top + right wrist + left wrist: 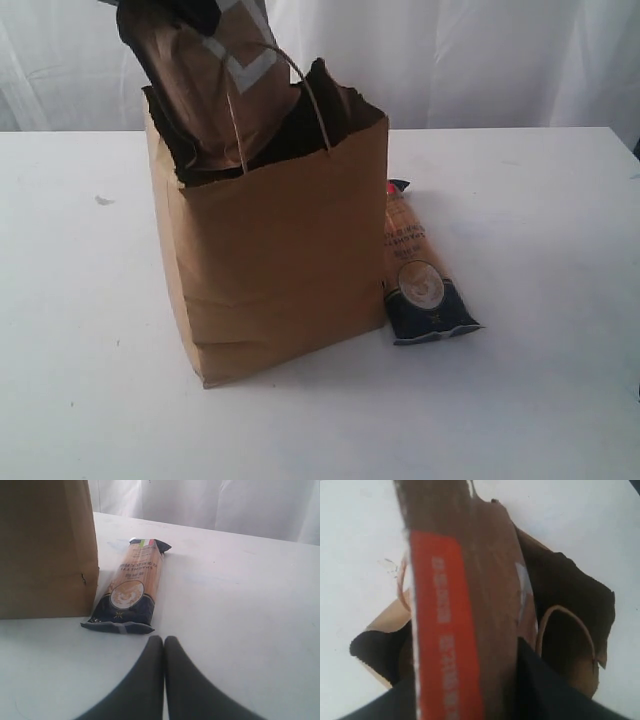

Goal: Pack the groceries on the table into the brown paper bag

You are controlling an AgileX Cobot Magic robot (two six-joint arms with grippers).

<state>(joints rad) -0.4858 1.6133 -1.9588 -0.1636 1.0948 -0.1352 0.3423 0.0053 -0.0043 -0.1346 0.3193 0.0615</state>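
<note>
Next, my left gripper moves the pouch back, then lowers it by the rim [168, 132] opposite the packet, because the pouch slants into the bag's opening against a handle.
The brown paper bag [280, 260] stands open on the white table [540, 200]. A dark-brown pouch [215, 80] with a red label [445, 630] hangs tilted over the bag's mouth, its lower end inside the rim. My left gripper [465, 672] is shut on the pouch, with a dark finger [545, 690] on either side of it. The long orange-navy packet [418, 270] lies flat on the table against the bag's right side. In the right wrist view my right gripper [163, 639] sits low over the table, shut and empty, a short way from the packet [130, 587].
A white curtain [480, 60] hangs behind the table. The bag's loop handles [305, 95] stand up at its mouth, next to the pouch. White tabletop stretches right of the packet and in front of the bag.
</note>
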